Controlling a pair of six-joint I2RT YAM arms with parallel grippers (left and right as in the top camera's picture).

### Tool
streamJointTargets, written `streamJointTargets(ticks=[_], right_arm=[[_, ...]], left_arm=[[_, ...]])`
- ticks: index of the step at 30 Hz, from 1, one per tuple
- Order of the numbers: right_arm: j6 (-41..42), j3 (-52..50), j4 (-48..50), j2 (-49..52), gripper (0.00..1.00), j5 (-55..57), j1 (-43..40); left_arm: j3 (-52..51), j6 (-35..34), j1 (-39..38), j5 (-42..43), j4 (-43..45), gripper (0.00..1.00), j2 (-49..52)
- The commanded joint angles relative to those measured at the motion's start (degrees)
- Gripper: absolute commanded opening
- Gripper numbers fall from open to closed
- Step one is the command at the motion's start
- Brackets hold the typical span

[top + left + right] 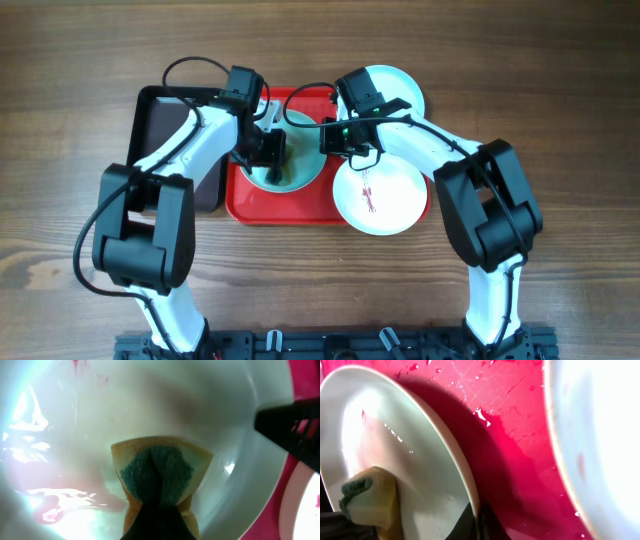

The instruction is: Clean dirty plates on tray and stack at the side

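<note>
The robot's left gripper should wipe the sponge back toward the plate's far rim [293, 111], because a red streak is still on the aqua plate beyond the sponge.
A pale aqua plate [300, 172] lies on the red tray [290, 208]. My left gripper [268, 150] is shut on a yellow and green sponge [157, 475] and presses it onto the wet inside of that plate [210, 405]. My right gripper [335, 138] is shut on the plate's right rim [470, 495]; the sponge shows at its far side in the right wrist view [372, 492]. A second plate [380, 195] with red streaks rests at the tray's right end. A third clean plate [392, 90] lies on the red tray's back right corner, behind the right arm.
A narrow dark brown tray [160, 120] with a black rim lies left of the red tray, under my left arm. The wooden table [560, 120] extends on both sides. The red tray floor [515, 435] is wet.
</note>
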Motion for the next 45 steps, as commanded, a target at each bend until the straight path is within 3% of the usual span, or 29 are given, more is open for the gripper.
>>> streamJointTargets(ticks=[1, 7, 12, 15, 18, 24, 26, 36, 41, 45], right_arm=[[0.24, 0.79, 0.13, 1.38, 0.04, -0.57, -0.46], [0.26, 0.79, 0.13, 1.38, 0.04, -0.57, -0.46], [0.24, 0.79, 0.26, 1.38, 0.04, -0.55, -0.46], [0.26, 0.79, 0.31, 1.38, 0.04, -0.55, -0.46], [0.26, 0.79, 0.28, 1.38, 0.04, -0.57, -0.48], [-0.61, 0.79, 0.28, 1.38, 0.04, -1.7, -0.48], [-0.63, 0.79, 0.22, 1.38, 0.04, -1.9, -0.46], [-0.63, 0.79, 0.09, 1.38, 0.04, -1.88, -0.46], [-0.61, 0.79, 0.11, 1.38, 0.04, -1.86, -0.46], [-0.61, 0.79, 0.11, 1.38, 0.04, -1.86, -0.46]], left_arm=[[-0.52, -3.74, -0.33, -1.57, 5.33, 0.04, 0.85], [-0.52, -9.66, -0.48, -16.68, 13.25, 0.04, 0.85], [-0.52, -16.11, -0.48, -29.81, 13.62, 0.04, 0.85], [-0.52, -16.31, -0.72, -28.96, 10.62, 0.04, 0.85], [-0.52, -15.98, -1.42, -22.51, 5.49, 0.04, 0.85], [-0.52, -6.67, -2.78, 2.97, 1.88, 0.04, 0.85], [-0.52, -5.68, -3.45, 7.17, 2.4, 0.04, 0.85], [-0.52, -5.81, -4.57, 3.76, 12.81, 0.04, 1.29], [-0.52, -6.71, -4.44, -10.29, 17.2, 0.04, 3.06], [-0.52, -13.25, -3.58, -20.98, 16.94, 0.04, 5.07]])
